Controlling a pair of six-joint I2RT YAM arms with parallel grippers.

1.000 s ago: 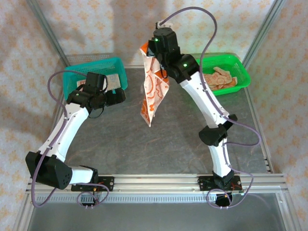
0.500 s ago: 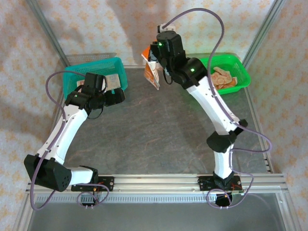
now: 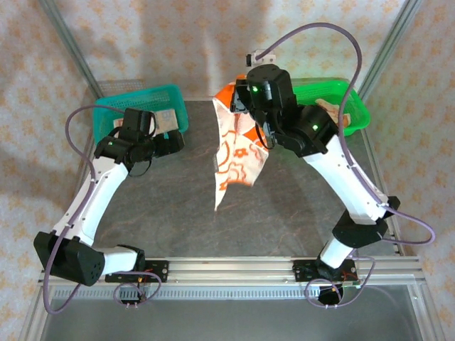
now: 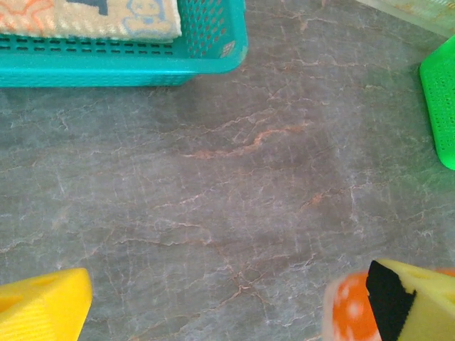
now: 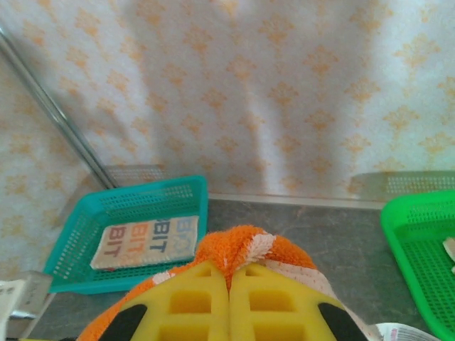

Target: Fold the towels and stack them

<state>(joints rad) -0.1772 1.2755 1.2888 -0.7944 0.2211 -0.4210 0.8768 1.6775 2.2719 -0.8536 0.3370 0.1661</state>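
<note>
My right gripper should lay the towel down, and then both grippers should take its lower corners [image 3: 218, 200] to spread it, because the orange towel hangs bunched [image 3: 238, 138] from my right gripper.
My right gripper [image 3: 236, 103] is shut on the top edge of an orange and white patterned towel [image 3: 234, 153], which hangs above the table's back middle, its lower tip trailing towards the left. In the right wrist view the yellow fingers [image 5: 199, 298] pinch the orange towel [image 5: 245, 245] tightly. A folded lettered towel [image 5: 146, 241] lies in the teal basket [image 3: 114, 110]. My left gripper [image 3: 178, 142] hovers open just in front of that basket, with bare table between its yellow fingers [image 4: 43, 305]. A corner of the orange towel [image 4: 348, 312] shows by its right finger.
A green basket [image 3: 357, 117] at the back right holds crumpled cream and orange towels [image 3: 330, 106]. Metal frame posts and patterned curtains enclose the grey marbled table [image 3: 178, 213]. The teal basket's rim [image 4: 213, 60] lies just ahead of the left gripper.
The right arm swung the towel to the back, where it bunched up, then forward and right; it now hangs spread out again. The left arm has stayed put.
</note>
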